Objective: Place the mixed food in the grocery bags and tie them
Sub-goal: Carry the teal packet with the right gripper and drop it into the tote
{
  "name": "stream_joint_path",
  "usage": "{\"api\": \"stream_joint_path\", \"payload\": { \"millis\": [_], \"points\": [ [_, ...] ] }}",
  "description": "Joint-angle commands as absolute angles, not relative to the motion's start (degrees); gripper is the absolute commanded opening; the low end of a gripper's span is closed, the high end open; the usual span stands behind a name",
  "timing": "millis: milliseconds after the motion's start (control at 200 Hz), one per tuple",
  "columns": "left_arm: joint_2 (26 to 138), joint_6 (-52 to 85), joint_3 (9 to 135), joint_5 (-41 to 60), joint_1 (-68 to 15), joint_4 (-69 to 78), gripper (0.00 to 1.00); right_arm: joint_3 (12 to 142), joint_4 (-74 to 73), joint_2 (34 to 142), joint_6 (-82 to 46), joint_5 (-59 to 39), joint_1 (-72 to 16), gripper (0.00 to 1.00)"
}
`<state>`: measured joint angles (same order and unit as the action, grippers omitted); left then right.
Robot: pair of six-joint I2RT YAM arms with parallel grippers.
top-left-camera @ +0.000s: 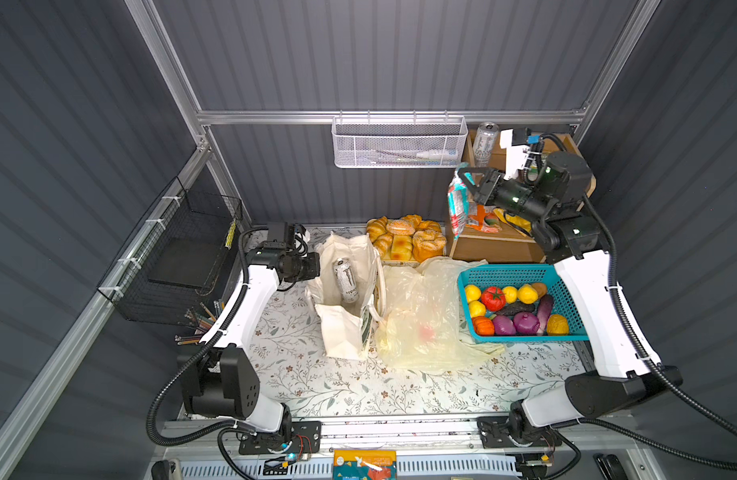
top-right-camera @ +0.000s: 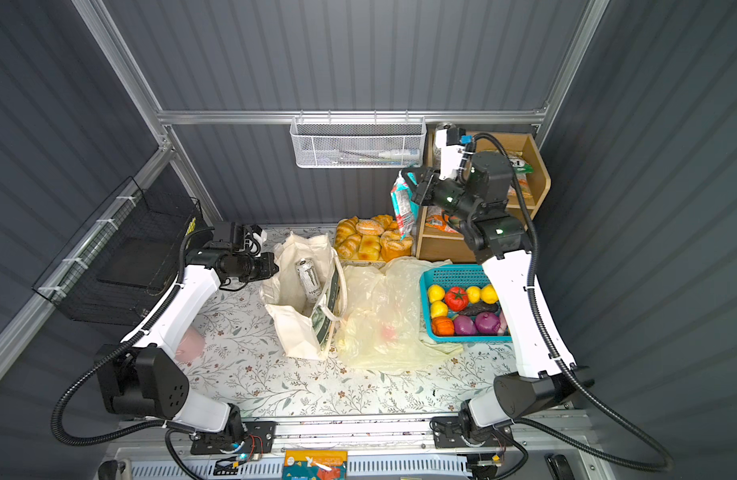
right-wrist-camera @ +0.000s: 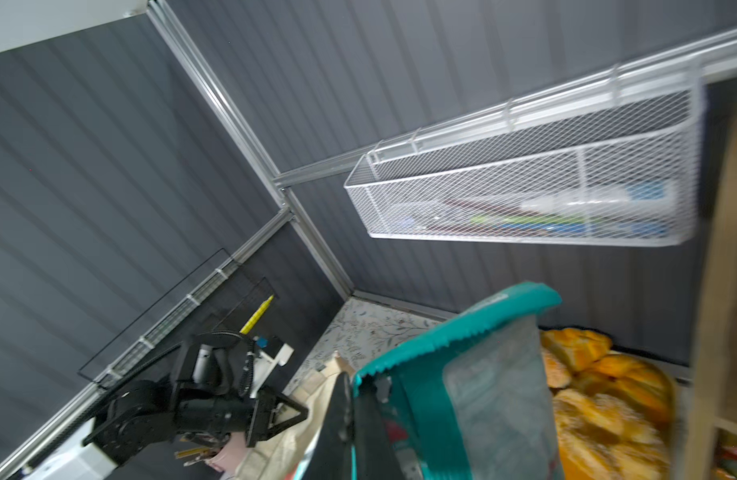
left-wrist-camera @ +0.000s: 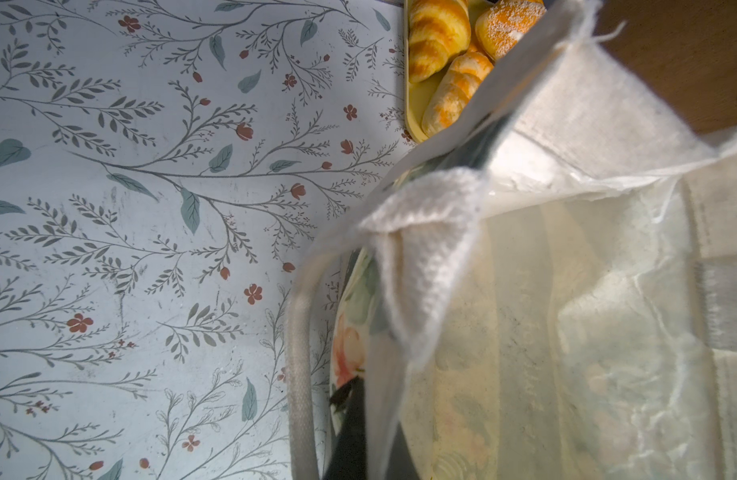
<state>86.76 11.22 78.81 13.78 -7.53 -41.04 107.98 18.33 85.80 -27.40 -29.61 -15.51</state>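
Note:
The teal-and-white packet (top-left-camera: 458, 205) is hanging upright and the tote's opening (top-left-camera: 359, 257) is wide, so the robot's right gripper should keep carrying the packet until it hangs inside the tote.
The cream canvas tote (top-left-camera: 344, 332) (top-right-camera: 300, 328) stands open mid-table with a white Monster can (top-left-camera: 346, 280) (top-right-camera: 309, 279) inside. My left gripper (top-left-camera: 313, 266) (left-wrist-camera: 358, 436) is shut on the tote's left rim (left-wrist-camera: 421, 257), holding it open. The pale-yellow plastic bag (top-left-camera: 421, 316) (top-right-camera: 383, 320) lies crumpled just right of the tote. My right gripper (top-left-camera: 468, 183) (right-wrist-camera: 350, 415) is shut on the top edge of a teal-and-white packet (top-left-camera: 456, 203) (top-right-camera: 402, 203) (right-wrist-camera: 483, 374), which hangs in the air beside the wooden shelf. Toy lemons (top-left-camera: 473, 293), a tomato (top-left-camera: 493, 298) and purple onions (top-left-camera: 525, 323) fill the teal basket (top-left-camera: 520, 272).
A tray of bread rolls (top-left-camera: 404, 239) (left-wrist-camera: 437, 37) sits behind the bags. The wooden shelf (top-left-camera: 495, 245) at the back right holds another can (top-left-camera: 486, 141) and packets. A white mesh basket (top-left-camera: 400, 143) hangs on the back wall and a black wire basket (top-left-camera: 184, 257) on the left wall.

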Motion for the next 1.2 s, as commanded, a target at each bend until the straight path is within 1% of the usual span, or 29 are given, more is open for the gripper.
{"api": "stream_joint_path", "payload": {
  "millis": [0, 200, 445, 765, 926, 1016, 1026, 1046, 1076, 1091, 1121, 1141, 1161, 1196],
  "points": [
    [87.82, 11.87, 79.31, 14.48, -7.96, -41.31, 0.00, 106.95, 10.57, 86.63, -31.95, -30.97, -19.39, 0.00],
    [87.99, 11.80, 79.67, 14.60, -7.99, -41.39, 0.00, 106.17, 4.69, 91.32, -36.82, -31.51, -26.90, 0.00],
    [87.64, 11.87, 80.16, 14.35, -8.00, -41.62, 0.00, 108.22, 2.20, 97.81, -39.24, -31.58, -34.00, 0.00],
    [87.11, 11.89, 79.99, 14.16, -7.97, -41.92, 0.00, 99.28, -1.60, 101.46, -41.57, -29.19, -37.79, 0.00],
    [86.94, 12.02, 80.37, 13.86, -8.00, -42.01, 0.00, 94.38, -3.28, 103.73, -43.70, -29.51, -38.82, 0.00],
    [87.01, 12.04, 80.50, 13.38, -7.95, -42.01, 0.00, 93.76, -2.40, 105.31, -43.88, -30.59, -39.37, 0.00],
    [87.08, 12.04, 80.46, 13.30, -7.99, -42.06, 0.00, 93.84, -2.27, 105.47, -43.86, -30.70, -39.37, 0.03],
    [87.18, 12.04, 80.49, 13.11, -8.00, -42.10, 0.00, 93.97, -1.86, 105.81, -43.65, -30.99, -39.46, 0.13],
    [87.34, 12.15, 80.51, 12.52, -8.00, -42.22, 0.00, 94.35, -1.15, 106.11, -43.44, -31.26, -39.48, 0.33],
    [87.36, 12.35, 80.51, 12.22, -8.00, -42.22, 0.00, 94.70, -0.57, 106.21, -43.23, -31.26, -39.51, 0.40],
    [87.45, 12.64, 81.52, 11.52, -8.00, -42.12, 0.00, 95.31, 0.47, 106.30, -42.84, -31.30, -39.47, 0.51],
    [87.45, 12.86, 82.47, 10.97, -7.99, -41.97, 0.00, 95.63, 0.88, 106.20, -42.58, -31.17, -39.46, 0.57],
    [87.44, 13.27, 82.59, 10.61, -8.00, -41.79, 0.00, 95.93, 1.31, 106.03, -42.33, -31.05, -39.53, 0.60],
    [87.30, 14.06, 82.49, 9.58, -7.93, -41.10, 0.00, 96.52, 1.96, 105.66, -41.87, -31.03, -39.46, 0.63]
  ]
}}
